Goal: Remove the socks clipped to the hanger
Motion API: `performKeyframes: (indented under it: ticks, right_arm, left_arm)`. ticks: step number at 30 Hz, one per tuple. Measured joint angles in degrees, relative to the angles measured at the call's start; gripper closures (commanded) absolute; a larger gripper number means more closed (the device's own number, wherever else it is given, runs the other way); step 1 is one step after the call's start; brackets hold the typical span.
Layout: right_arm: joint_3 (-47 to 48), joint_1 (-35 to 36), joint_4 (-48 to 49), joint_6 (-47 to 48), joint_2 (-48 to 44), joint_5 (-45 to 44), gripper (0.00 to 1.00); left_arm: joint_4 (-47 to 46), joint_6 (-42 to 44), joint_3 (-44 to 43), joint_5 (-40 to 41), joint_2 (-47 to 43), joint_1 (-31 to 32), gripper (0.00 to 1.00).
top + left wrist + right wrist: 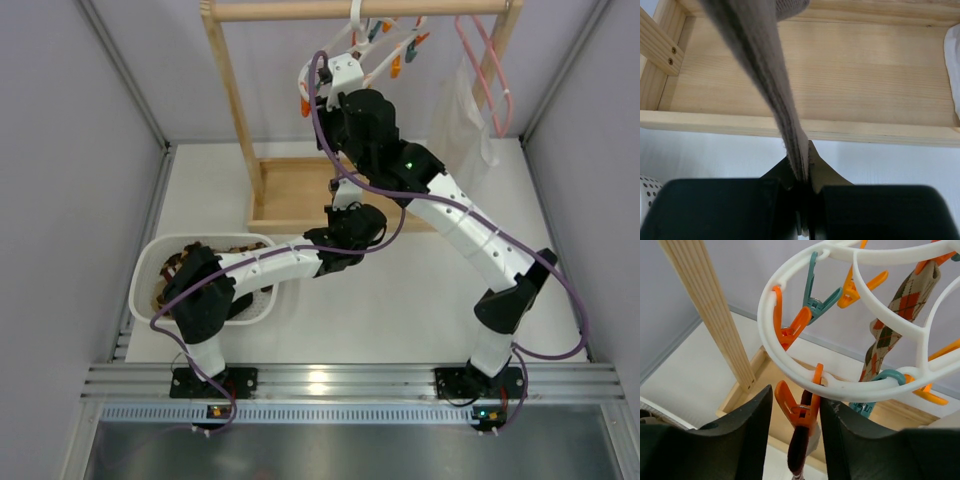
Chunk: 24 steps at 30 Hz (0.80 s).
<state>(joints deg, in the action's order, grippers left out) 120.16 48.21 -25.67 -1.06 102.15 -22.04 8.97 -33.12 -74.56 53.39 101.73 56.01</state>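
Observation:
The orange clothespin (801, 412) is crooked between the fingers of my right gripper. I should open my right gripper and turn it square to the clothespin, and then squeeze both handles (785, 396).
The white ring hanger (790, 365) with orange and teal clothespins hangs from the rack's top rail, and it also shows in the top view (375, 50). My right gripper (796, 396) is open, with a finger on either side of an orange clothespin (800, 407) that clips a dark brown sock (799, 455). An argyle sock (905, 305) hangs from the ring's far side. My left gripper (805, 187) is below, shut on the lower end of a grey-brown sock (765, 75) that stretches taut upward. In the top view the left gripper (340, 218) sits under the right gripper (345, 85).
A white perforated basket (150, 270) at the left holds several socks (175, 265). The wooden rack's base tray (290, 195) lies under the hanger, with an upright post (710, 305) at the left. A pink hanger (485, 60) with a white translucent garment (465, 120) hangs at the right.

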Motion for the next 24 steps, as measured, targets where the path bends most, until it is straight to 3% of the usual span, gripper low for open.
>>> performKeyframes:
  ticks: [7,12,24]
  right_arm:
    - [0.0,2.7,0.6,2.0,0.0,-6.1,0.49]
    - [0.8,3.5,0.8,3.3,0.6,-10.5,0.49]
    - [2.6,3.9,1.6,6.9,3.9,-17.2,0.71]
  left_arm:
    - [0.0,0.0,0.0,0.0,0.0,0.0,1.00]
    - [0.0,0.0,0.0,0.0,0.0,0.0,1.00]
    - [0.0,0.0,0.0,0.0,0.0,0.0,1.00]
